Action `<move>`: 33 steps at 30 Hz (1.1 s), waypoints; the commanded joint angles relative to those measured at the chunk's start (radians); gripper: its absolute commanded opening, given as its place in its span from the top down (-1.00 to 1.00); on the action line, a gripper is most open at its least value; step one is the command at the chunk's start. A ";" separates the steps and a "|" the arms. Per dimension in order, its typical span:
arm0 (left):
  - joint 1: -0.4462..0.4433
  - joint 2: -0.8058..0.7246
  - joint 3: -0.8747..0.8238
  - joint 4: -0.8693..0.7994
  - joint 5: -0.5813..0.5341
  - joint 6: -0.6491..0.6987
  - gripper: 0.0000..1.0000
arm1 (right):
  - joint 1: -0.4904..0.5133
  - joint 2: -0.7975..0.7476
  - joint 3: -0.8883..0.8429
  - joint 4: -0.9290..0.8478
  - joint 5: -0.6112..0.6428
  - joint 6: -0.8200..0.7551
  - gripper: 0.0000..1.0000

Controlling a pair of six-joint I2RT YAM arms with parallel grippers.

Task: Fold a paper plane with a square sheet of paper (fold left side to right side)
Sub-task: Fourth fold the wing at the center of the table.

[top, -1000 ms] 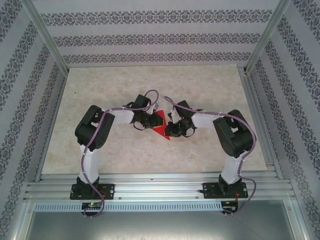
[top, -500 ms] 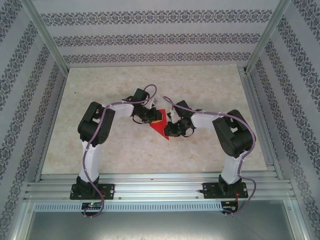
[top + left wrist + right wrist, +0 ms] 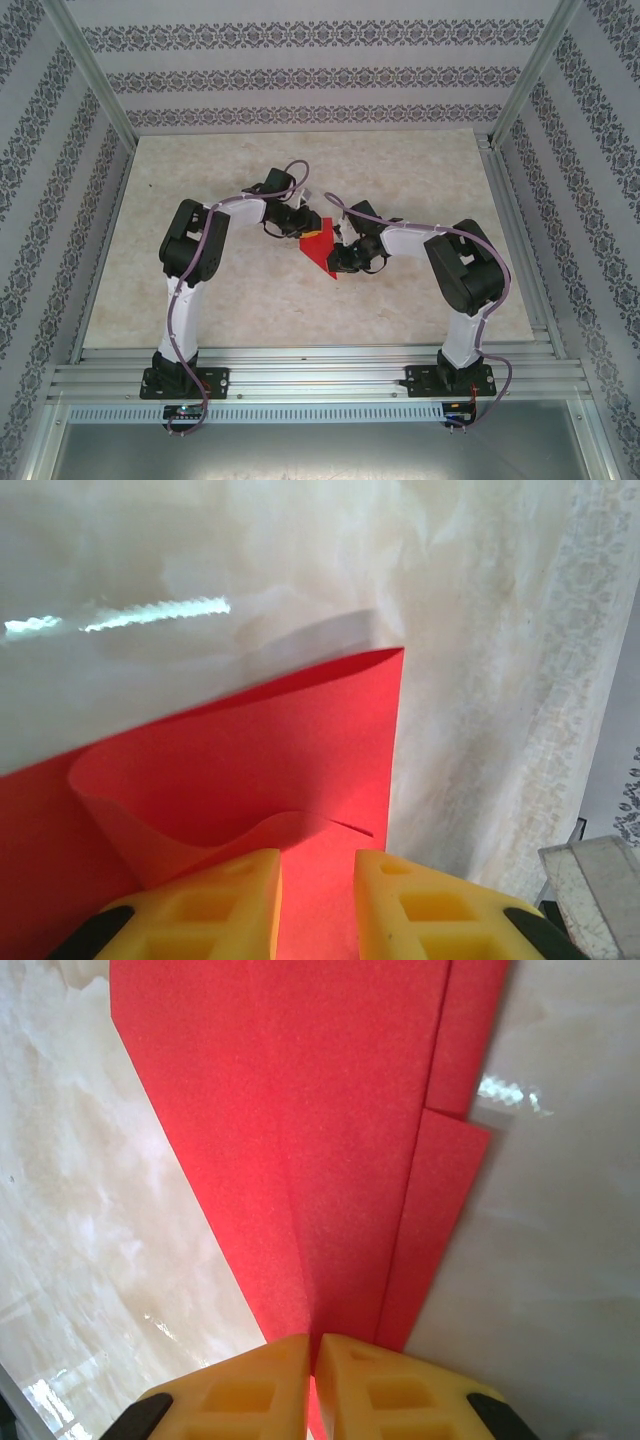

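Note:
My left gripper should move outward and to the left, clear of the paper, then come down and press the flap [image 3: 325,838] flat, because the flap [image 3: 125,820] curls up beside my left gripper's finger.
The red paper plane [image 3: 320,250] lies mid-table between both arms, a partly folded sheet with its point toward the near side. My left gripper [image 3: 298,226] is at its far left edge. In the left wrist view its yellow fingers [image 3: 225,900] stand apart at the left gripper [image 3: 318,885], with flat red paper [image 3: 300,720] showing between them and a curled flap rising over the left finger. My right gripper [image 3: 340,260] is shut on the narrow pointed end, where the right gripper [image 3: 313,1348] pinches the centre crease of the paper plane [image 3: 300,1110].
The marbled beige table [image 3: 200,180] stretches round the paper on every side. Aluminium posts and patterned walls close in the back and sides. A rail [image 3: 320,368] carrying both arm bases runs along the near edge.
My left arm has drawn back toward the far side, and the paper's left part has risen and curled with it. The right gripper has kept its hold in place.

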 commanded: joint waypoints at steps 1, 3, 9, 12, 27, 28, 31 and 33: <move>0.103 0.061 0.040 0.067 -0.217 0.066 0.44 | 0.029 0.101 -0.076 -0.210 0.141 -0.008 0.71; 0.116 0.065 0.053 0.067 -0.210 0.064 0.43 | 0.029 0.102 -0.074 -0.211 0.140 -0.007 0.71; 0.140 0.077 0.095 0.054 -0.207 0.069 0.43 | 0.033 0.105 -0.067 -0.216 0.142 -0.008 0.71; 0.158 0.088 0.107 0.049 -0.208 0.074 0.43 | 0.035 0.102 -0.066 -0.216 0.142 -0.008 0.71; 0.098 -0.225 -0.118 0.175 -0.066 0.051 0.49 | 0.035 0.101 -0.045 -0.208 0.134 -0.001 0.71; 0.077 -0.231 -0.135 0.194 -0.046 0.037 0.51 | 0.035 0.102 -0.043 -0.208 0.135 0.000 0.70; 0.010 -0.221 -0.165 0.242 -0.021 0.000 0.53 | 0.035 0.104 -0.040 -0.208 0.136 0.002 0.70; -0.032 -0.198 -0.161 0.238 -0.021 -0.002 0.53 | 0.035 0.105 -0.039 -0.206 0.136 0.004 0.70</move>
